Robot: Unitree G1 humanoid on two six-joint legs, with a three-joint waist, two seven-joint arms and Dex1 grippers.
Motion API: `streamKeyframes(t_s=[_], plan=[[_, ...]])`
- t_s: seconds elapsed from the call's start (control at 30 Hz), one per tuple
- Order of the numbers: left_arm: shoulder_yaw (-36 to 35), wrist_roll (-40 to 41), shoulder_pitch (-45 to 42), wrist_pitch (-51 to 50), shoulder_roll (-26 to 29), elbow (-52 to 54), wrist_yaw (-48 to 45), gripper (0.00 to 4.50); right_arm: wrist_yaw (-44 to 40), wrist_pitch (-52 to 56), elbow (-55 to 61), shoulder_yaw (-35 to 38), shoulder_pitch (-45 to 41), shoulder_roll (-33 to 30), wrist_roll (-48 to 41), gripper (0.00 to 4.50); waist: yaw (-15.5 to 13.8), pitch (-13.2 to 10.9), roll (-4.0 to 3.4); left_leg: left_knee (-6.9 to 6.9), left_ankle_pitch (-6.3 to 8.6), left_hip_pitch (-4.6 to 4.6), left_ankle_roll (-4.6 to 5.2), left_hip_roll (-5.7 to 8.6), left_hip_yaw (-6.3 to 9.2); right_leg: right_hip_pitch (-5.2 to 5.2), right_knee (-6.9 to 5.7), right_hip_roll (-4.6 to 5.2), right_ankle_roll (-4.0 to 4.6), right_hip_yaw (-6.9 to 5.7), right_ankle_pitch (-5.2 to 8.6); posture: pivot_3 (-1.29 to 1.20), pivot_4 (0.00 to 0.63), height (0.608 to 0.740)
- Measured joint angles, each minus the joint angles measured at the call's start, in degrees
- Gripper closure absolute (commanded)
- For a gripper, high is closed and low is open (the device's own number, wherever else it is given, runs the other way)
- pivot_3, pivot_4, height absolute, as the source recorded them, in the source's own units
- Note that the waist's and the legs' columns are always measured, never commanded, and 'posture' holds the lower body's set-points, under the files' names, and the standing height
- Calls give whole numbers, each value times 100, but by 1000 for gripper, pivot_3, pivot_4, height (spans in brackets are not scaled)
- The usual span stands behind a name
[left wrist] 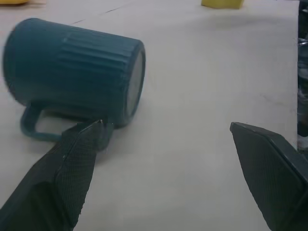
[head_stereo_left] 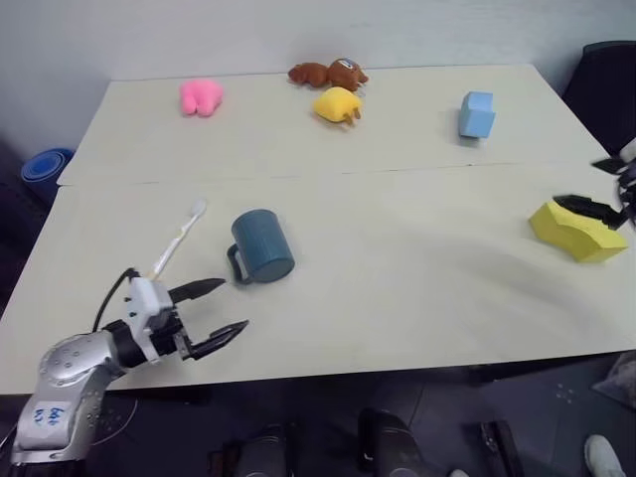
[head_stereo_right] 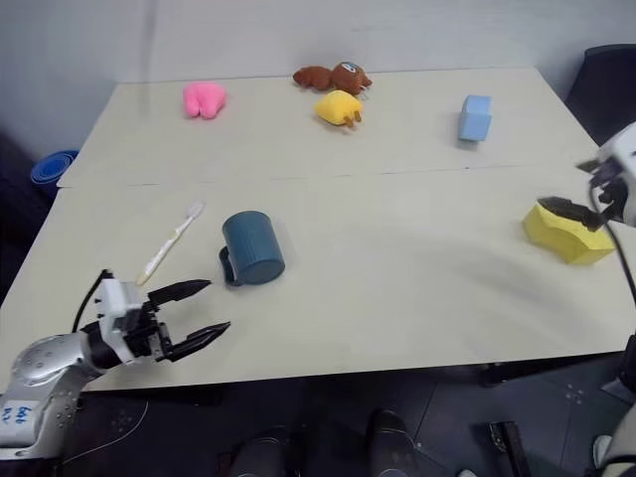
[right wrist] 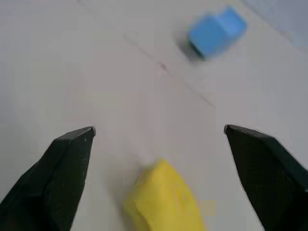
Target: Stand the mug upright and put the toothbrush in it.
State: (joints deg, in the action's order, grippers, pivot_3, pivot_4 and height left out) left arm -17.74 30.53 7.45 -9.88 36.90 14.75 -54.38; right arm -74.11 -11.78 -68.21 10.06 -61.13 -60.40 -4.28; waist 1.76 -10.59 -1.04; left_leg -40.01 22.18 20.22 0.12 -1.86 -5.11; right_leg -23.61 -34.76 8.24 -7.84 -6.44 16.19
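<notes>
The mug's handle (head_stereo_left: 236, 266) is outside my left gripper's open fingers. Next, I swing my left gripper back toward the toothbrush (head_stereo_left: 178, 241) and pinch the handle from there.
The dark teal mug (head_stereo_left: 263, 245) lies on its side near the front left of the table, its loop handle (head_stereo_left: 238, 264) toward my left gripper. The white toothbrush (head_stereo_left: 179, 238) lies flat just left of the mug, angled away from me. My left gripper (head_stereo_left: 234, 305) hovers low at the table's front edge, open and empty, pointing at the mug a short way off. In the left wrist view the mug (left wrist: 72, 77) sits just beyond one fingertip (left wrist: 89, 132). My right gripper (right wrist: 159, 130) is open and empty at the far right, just above a yellow block (right wrist: 161, 199).
The yellow block (head_stereo_left: 576, 232) rests near the right edge. A light blue foam block (head_stereo_left: 477, 114), yellow plush (head_stereo_left: 338, 104), brown plush (head_stereo_left: 328, 73) and pink toy (head_stereo_left: 201, 96) sit along the back. A seam (head_stereo_left: 397, 169) crosses the table. A blue bin (head_stereo_left: 45, 169) stands on the floor at left.
</notes>
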Motion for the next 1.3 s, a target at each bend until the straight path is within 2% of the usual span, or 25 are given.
streamKeyframes(t_s=[0.07,0.1,0.17,0.2,0.33,0.4,0.47,0.57,0.63,0.77,0.8,0.87,0.93,1.07,1.2,1.3], plan=[[-212,35,158,-87,32,-13,59,0,-440,-72,337,402,304,122,-517,25,2,0,4,-2,0,-5,0,-2,3,3,-6,0,-1,-2,0,0,150,740],[-524,91,345,-233,43,-21,211,0,-735,1,1065,703,987,283,-1005,25,-4,3,18,-1,0,-7,0,-4,7,5,-11,0,-1,-7,-1,0,150,740],[-834,115,540,-341,48,-29,387,0,-901,201,1864,860,1720,548,-1395,25,-15,13,43,2,0,-8,0,-9,22,9,-17,0,-1,-20,-1,0,150,740],[-1297,121,807,-564,36,-133,703,0,-985,565,3167,939,2969,1168,-1957,25,-24,16,53,-2,1,-3,-1,-7,29,9,-18,1,-1,-25,-1,0,150,740],[-1723,122,1142,-787,7,-156,1029,0,-877,652,4421,937,4044,1808,-2393,25,-48,8,41,-3,1,1,-1,8,27,4,-22,17,-3,-21,-1,0,150,740],[-2282,64,1686,-1144,-6,-193,1394,0,-820,97,5829,833,5079,2514,-2651,25,-63,6,42,-2,2,-5,-1,7,32,10,-22,16,-5,-25,-2,0,150,740],[-2680,-163,2067,-1603,19,-226,1799,0,-759,-485,6406,770,5522,2977,-2666,25,-87,5,47,-10,1,-8,3,15,23,20,-7,17,-4,-11,-2,0,150,740],[-2792,-70,2237,-2176,90,43,1969,0,-561,-673,6603,782,5590,3016,-2667,25,-166,16,66,-10,-1,-13,7,13,20,20,-3,18,0,5,-2,0,150,740],[-2731,587,1729,-2904,177,727,2221,0,-498,-727,6603,794,5627,3006,-2666,25,-263,26,84,-15,-1,-12,5,1,57,19,-28,25,1,9,-2,0,150,740],[-2142,1923,-223,-4612,624,1674,3385,0,-509,-806,6611,721,5548,2942,-2673,25,-304,32,81,-20,-4,-16,4,15,112,28,-43,26,0,26,-5,0,150,740],[-1851,2035,-706,-5211,764,1742,3776,0,-511,-811,6620,690,5540,2936,-2676,25,-294,32,80,-19,-4,-19,4,29,111,27,-52,22,-1,22,-6,0,150,740],[-1681,2076,-899,-5566,832,1753,3995,0,-511,-811,6629,637,5512,2936,-2676,25,-269,33,78,-14,-4,-23,3,31,111,25,-56,18,-1,21,-6,0,150,740],[-1339,2170,-1592,-6365,610,1614,4524,0,-488,-809,6664,611,5530,2921,-2679,25,-201,34,74,-2,-4,-32,2,29,105,23,-61,13,-1,20,-6,0,150,740],[-587,2070,-2885,-7436,-326,1121,5391,0,-293,-776,6885,549,5507,2921,-2678,25,-149,34,79,-6,-6,-27,-3,23,107,22,-59,2,-1,14,-5,0,150,740],[-365,1490,-3426,-7710,-1186,590,6014,0,17,-626,7248,369,5580,2930,-2678,25,-175,34,82,-16,-8,-16,-6,25,108,21,-52,1,-2,14,-5,0,150,740],[-209,1137,-3658,-7763,-1424,481,6202,0,264,-476,7546,329,5650,2930,-2676,25,-224,35,83,-21,-9,-14,-7,26,108,25,-48,1,-2,12,-6,0,150,740]])
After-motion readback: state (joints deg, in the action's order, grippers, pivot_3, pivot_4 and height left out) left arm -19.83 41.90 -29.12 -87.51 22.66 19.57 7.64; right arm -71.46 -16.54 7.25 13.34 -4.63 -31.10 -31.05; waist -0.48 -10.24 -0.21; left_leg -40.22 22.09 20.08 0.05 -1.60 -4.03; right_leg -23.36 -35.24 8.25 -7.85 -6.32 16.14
